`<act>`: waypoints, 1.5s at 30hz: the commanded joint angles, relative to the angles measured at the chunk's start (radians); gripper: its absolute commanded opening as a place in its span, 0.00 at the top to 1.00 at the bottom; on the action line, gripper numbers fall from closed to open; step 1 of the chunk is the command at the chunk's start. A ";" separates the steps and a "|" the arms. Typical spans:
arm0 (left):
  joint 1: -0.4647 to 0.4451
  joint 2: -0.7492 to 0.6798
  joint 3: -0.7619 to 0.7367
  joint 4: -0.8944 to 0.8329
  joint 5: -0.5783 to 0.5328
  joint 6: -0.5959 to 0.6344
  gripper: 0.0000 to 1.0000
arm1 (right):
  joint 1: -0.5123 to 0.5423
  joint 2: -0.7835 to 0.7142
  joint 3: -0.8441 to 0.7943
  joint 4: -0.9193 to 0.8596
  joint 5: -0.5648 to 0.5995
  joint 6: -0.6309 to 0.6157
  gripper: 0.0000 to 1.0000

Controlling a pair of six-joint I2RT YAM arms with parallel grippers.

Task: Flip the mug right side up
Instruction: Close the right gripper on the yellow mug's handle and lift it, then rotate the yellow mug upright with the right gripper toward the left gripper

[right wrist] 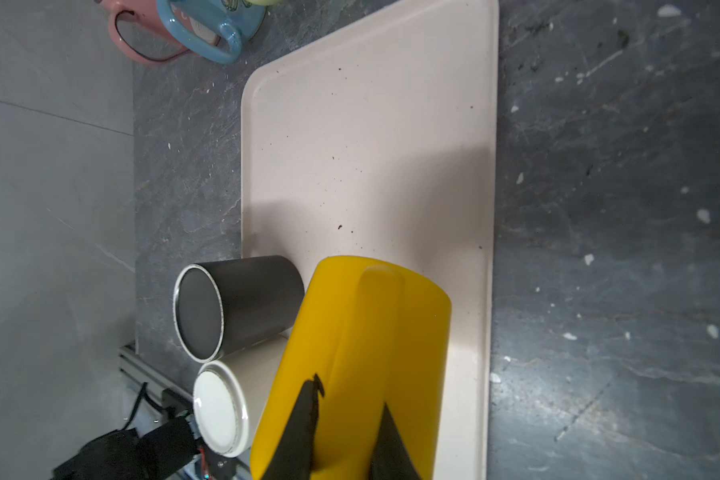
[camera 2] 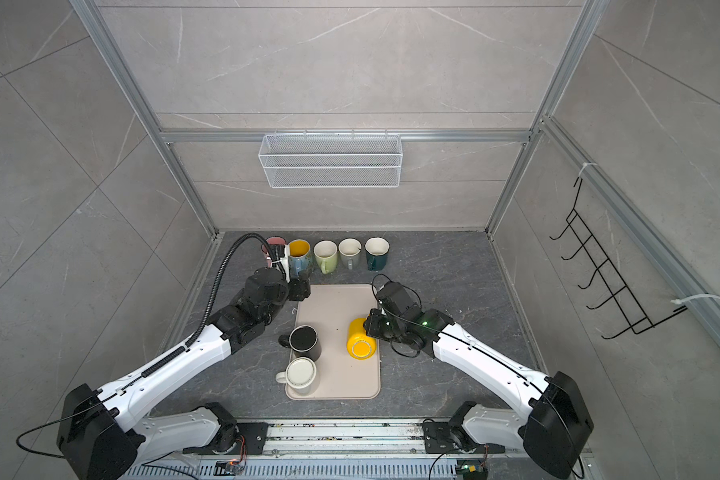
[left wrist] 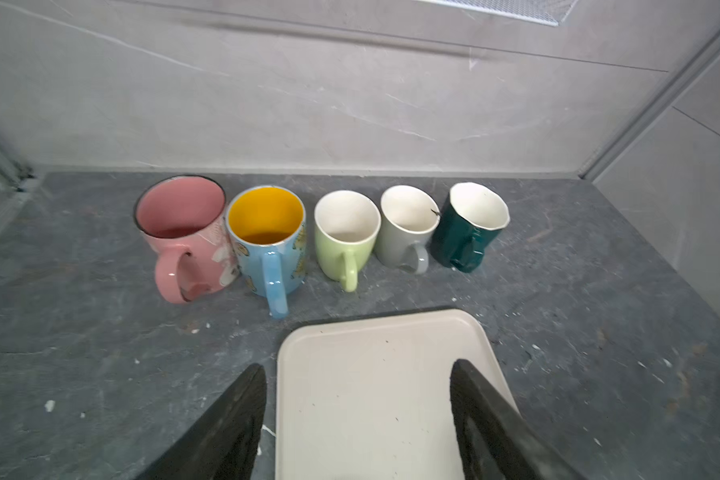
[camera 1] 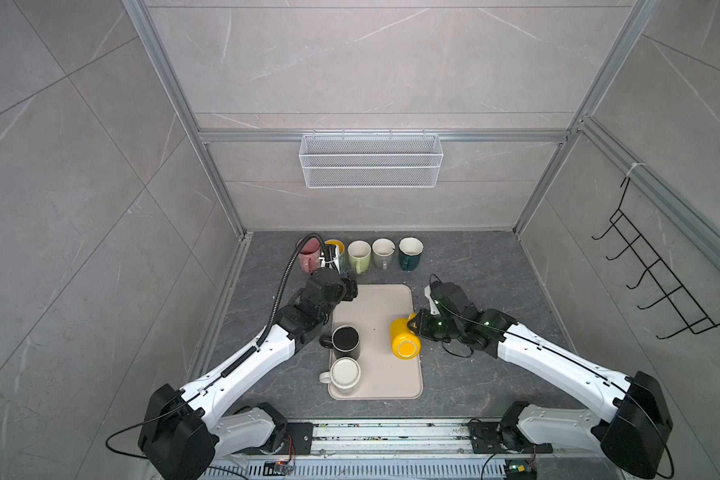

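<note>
The yellow mug is in my right gripper with its base toward the front, so next I turn its opening up and hand the mug's handle to my left gripper.
A yellow mug is tipped on its side over the right edge of the beige tray. Its base faces the front. My right gripper is shut on its handle, one finger on each side. A black mug and a white mug stand base up on the tray's left side. My left gripper hangs open and empty over the tray's far left corner.
Several upright mugs line the back wall: pink, blue, green, grey and dark teal. A white wire basket hangs on the back wall. A black hook rack is on the right wall.
</note>
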 commanded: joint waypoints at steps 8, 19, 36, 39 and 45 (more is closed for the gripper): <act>0.012 0.098 0.179 -0.111 0.366 -0.020 0.30 | 0.134 -0.027 0.081 0.056 0.413 -0.395 1.00; 0.038 0.136 0.237 -0.096 0.597 -0.006 0.32 | 0.319 -0.023 0.017 0.313 0.960 -0.876 1.00; 0.049 0.155 0.407 -0.235 0.749 0.170 0.33 | 0.376 0.127 -0.083 1.000 1.171 -1.617 1.00; 0.052 0.180 0.447 -0.264 0.796 0.194 0.33 | 0.377 0.160 -0.083 1.121 1.169 -1.731 1.00; 0.060 0.245 0.526 -0.310 0.793 0.189 0.34 | 0.377 0.232 -0.073 1.405 1.143 -1.955 1.00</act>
